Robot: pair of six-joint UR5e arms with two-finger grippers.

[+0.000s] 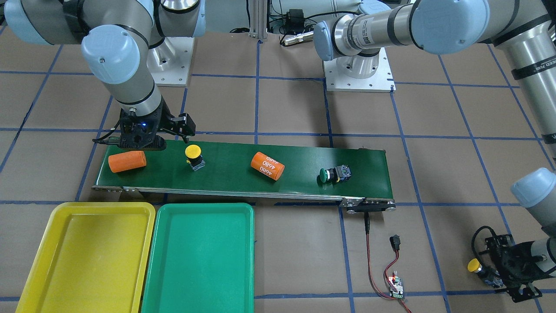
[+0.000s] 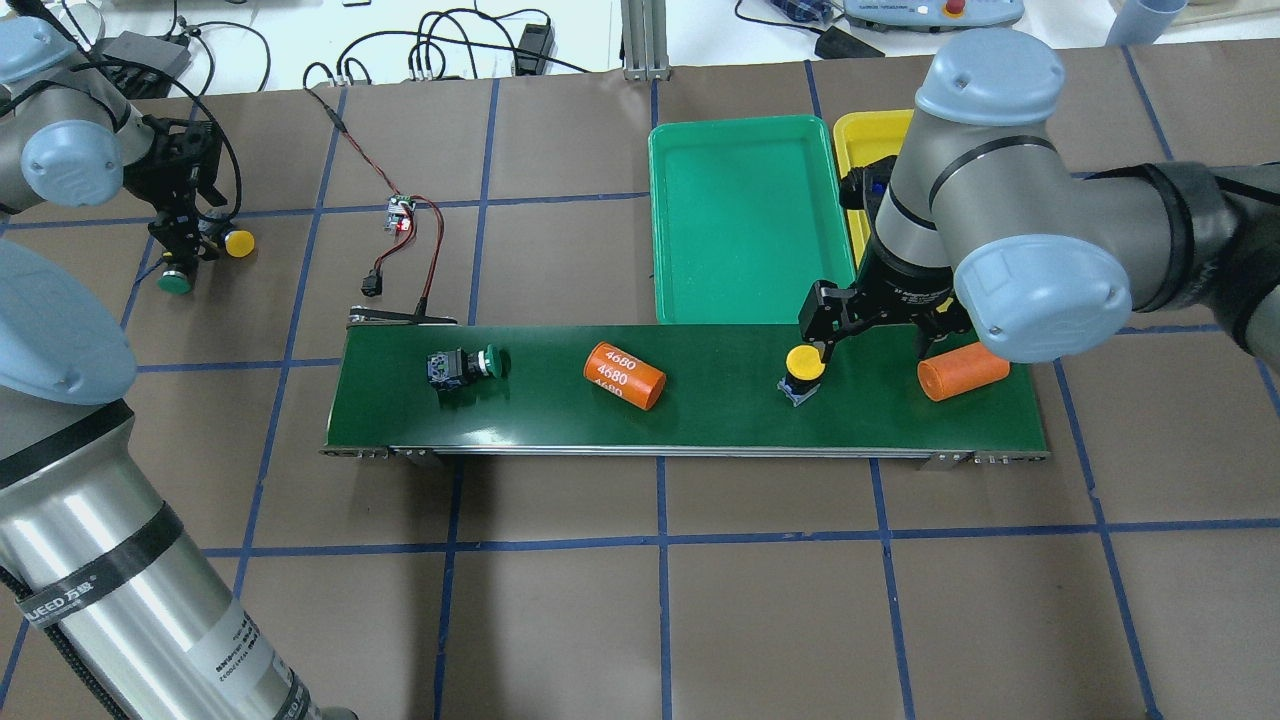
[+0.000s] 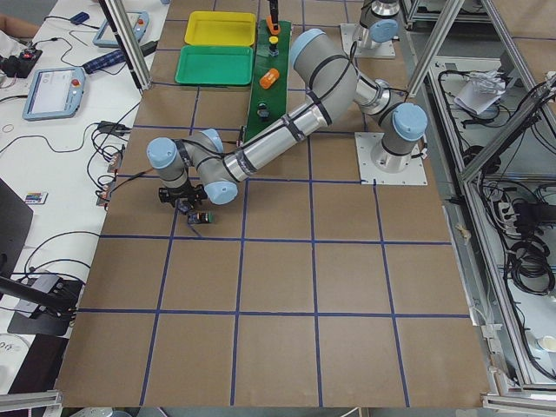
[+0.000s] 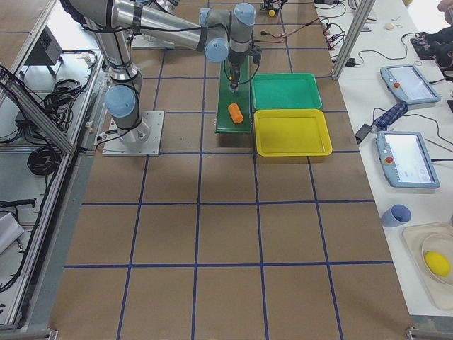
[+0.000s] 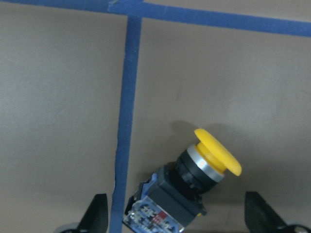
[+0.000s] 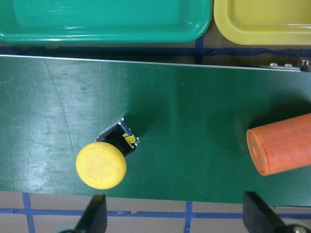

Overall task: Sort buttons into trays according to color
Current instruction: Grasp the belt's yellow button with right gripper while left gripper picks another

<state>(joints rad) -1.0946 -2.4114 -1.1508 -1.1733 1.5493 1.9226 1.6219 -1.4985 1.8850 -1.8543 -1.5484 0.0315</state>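
Observation:
The belt's yellow button (image 1: 193,156) is close to the yellow tray and far from the robot's left gripper, so the right gripper should lift it into that tray (image 1: 94,253).
On the conveyor belt (image 1: 234,176) a yellow button (image 1: 194,155) stands upright and a green button (image 1: 332,174) lies on its side. My right gripper (image 6: 177,218) hangs open over the belt. That yellow button (image 6: 101,164) sits near its left finger, untouched. Off the belt, a second yellow button (image 5: 204,179) lies on the brown table between the spread fingers of my open left gripper (image 5: 177,221). Another green button (image 2: 176,283) rests beside that gripper (image 2: 185,240). The yellow tray (image 1: 82,256) and the green tray (image 1: 200,256) stand side by side with nothing in them.
Two orange cylinders lie on the belt, a plain one (image 1: 127,161) close to the right gripper and one marked 4680 (image 1: 267,166) mid-belt. A small controller board (image 1: 396,287) with red and black wires lies on the table near the belt's end.

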